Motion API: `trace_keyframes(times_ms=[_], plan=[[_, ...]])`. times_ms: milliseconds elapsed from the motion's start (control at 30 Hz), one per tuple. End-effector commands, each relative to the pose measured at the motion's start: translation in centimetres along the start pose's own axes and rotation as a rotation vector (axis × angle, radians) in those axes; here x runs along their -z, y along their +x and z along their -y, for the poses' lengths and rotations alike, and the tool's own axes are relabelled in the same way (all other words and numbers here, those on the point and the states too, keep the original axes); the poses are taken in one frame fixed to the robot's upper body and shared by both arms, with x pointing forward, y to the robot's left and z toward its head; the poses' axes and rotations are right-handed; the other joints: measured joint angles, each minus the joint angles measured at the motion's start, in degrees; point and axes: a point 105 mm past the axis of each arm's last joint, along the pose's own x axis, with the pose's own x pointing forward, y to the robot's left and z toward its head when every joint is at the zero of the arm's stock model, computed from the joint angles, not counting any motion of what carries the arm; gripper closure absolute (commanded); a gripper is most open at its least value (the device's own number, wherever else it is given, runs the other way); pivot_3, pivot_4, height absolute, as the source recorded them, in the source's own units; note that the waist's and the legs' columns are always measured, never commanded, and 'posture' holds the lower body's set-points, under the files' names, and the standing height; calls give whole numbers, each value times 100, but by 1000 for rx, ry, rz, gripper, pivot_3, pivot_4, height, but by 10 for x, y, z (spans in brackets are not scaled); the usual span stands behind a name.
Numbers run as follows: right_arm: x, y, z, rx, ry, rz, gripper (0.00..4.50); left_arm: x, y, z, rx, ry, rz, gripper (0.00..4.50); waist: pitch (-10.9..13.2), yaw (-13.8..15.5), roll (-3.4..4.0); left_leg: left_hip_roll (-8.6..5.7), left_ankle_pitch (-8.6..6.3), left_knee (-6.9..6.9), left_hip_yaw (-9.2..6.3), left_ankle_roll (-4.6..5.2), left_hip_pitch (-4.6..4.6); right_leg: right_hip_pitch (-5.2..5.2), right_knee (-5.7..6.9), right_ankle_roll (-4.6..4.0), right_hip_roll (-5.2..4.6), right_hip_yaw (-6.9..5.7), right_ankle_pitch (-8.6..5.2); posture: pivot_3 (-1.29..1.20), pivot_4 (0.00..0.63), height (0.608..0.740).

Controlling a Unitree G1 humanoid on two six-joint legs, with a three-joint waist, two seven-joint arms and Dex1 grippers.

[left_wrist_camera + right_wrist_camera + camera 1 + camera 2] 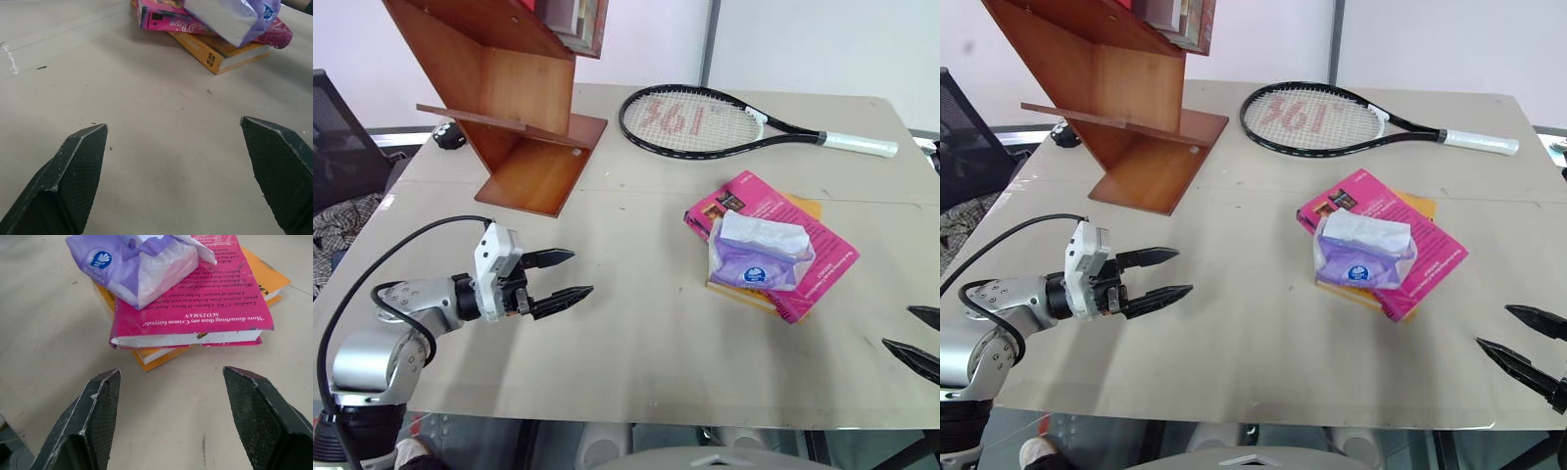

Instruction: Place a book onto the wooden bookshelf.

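I should use my right gripper to set the purple tissue pack (759,258), now on the pink book's cover, beside the books (903,251) before my left gripper takes the book.
A bright pink book (803,245) lies flat on the table, stacked on a yellow-orange book (161,355), with a purple tissue pack (759,253) resting on its cover. The wooden bookshelf (514,88) stands at the far left of the table, a few books in its upper slot. My left gripper (560,277) hovers open over the near left part of the table, pointing toward the books and well short of them. My right gripper (1521,338) is open at the near right edge, its fingers aimed at the pink book's (195,313) page edges, with bare table between.
A black tennis racket (705,122) with a white handle lies at the back of the table. A small dark object (448,135) sits left of the shelf base. A black chair (337,147) stands off the table's left side.
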Motion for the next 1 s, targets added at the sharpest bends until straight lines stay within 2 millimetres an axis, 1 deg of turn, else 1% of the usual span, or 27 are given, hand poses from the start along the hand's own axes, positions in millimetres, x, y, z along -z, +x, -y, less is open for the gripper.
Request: trace_keyframes(times_ms=[33,67,100,133,200,267,300,367,400,467,533,600,667,733,767,800,867,900,1000], plan=[[-15,19,7,51,-76,95,1250,-30,6,2,35,69,88,0,0,0,-2,0,0,0,0,0,0,0,0,0,0,0,0,0,150,740],[-28,34,7,64,-99,158,1250,-46,13,8,75,82,150,0,3,-5,-23,1,0,-5,-4,0,1,0,0,0,5,-1,-1,0,150,740],[-39,45,4,50,-94,197,1250,-56,18,14,113,92,191,0,8,-27,-26,9,0,-1,-11,0,0,-1,1,0,15,-8,0,0,150,740],[-48,54,-2,17,-97,211,1250,-64,20,20,147,107,227,0,18,-38,-10,12,2,6,-11,-1,0,-1,2,2,18,-7,1,0,150,740],[-62,67,-16,-101,-75,227,1250,-71,23,28,185,119,259,0,8,-29,12,6,3,21,-6,1,0,-1,7,15,15,5,8,0,150,740],[-75,80,-20,-141,-110,230,1250,-74,26,39,228,132,266,0,8,-48,12,4,3,21,-3,0,16,16,7,11,15,11,9,0,150,740],[-78,83,-20,-146,-118,226,728,-75,27,42,242,134,264,0,9,-49,10,5,3,22,-2,1,15,15,7,10,16,12,11,0,150,740],[-84,98,-29,-214,-191,192,84,-73,28,55,285,156,245,0,7,-31,3,5,3,25,-8,1,8,12,7,8,20,10,14,0,150,740],[-87,107,-28,-215,-224,186,84,-71,29,60,298,161,238,0,8,-25,3,5,2,25,-9,1,7,12,7,5,20,9,19,0,150,740],[-87,123,-26,-248,-233,144,84,-69,30,64,307,165,234,0,10,-19,3,5,2,25,-11,1,4,10,6,5,21,7,18,0,150,740],[-83,136,-26,-289,-227,92,84,-69,31,66,318,167,236,0,11,-16,2,4,3,26,-8,1,4,8,6,1,20,9,17,0,150,740],[-70,153,-20,-297,-231,3,84,-67,29,70,334,177,243,0,11,1,-1,4,3,28,-13,2,2,9,6,-2,20,4,16,0,150,740],[-56,168,-6,-261,-229,-70,84,-63,25,72,341,189,247,0,11,-18,-1,4,3,30,-10,2,2,9,5,-2,20,5,16,0,150,740],[-48,173,2,-246,-250,-117,84,-58,22,73,348,196,240,0,11,-22,0,4,3,31,-7,1,2,9,5,-1,18,7,17,0,150,740],[-46,173,4,-250,-258,-132,579,-56,20,74,349,197,237,0,10,-18,0,4,2,31,-6,2,2,8,5,0,18,8,17,0,150,740],[-46,172,4,-261,-256,-133,887,-54,18,74,349,198,235,0,9,-9,-2,4,2,30,-7,2,3,8,6,1,19,7,18,0,150,740],[-48,170,5,-264,-250,-128,1761,-50,14,73,345,199,233,0,7,-3,-3,5,3,31,-13,2,3,10,6,0,21,2,18,0,150,740],[-48,168,6,-263,-250,-127,2230,-48,13,73,343,201,233,0,8,1,-3,6,3,31,-13,2,5,10,7,-1,20,2,17,0,150,740],[-49,164,7,-248,-248,-110,3822,-46,12,75,349,208,240,0,6,4,-4,6,2,38,-12,2,5,14,7,-3,19,2,17,0,150,740]])
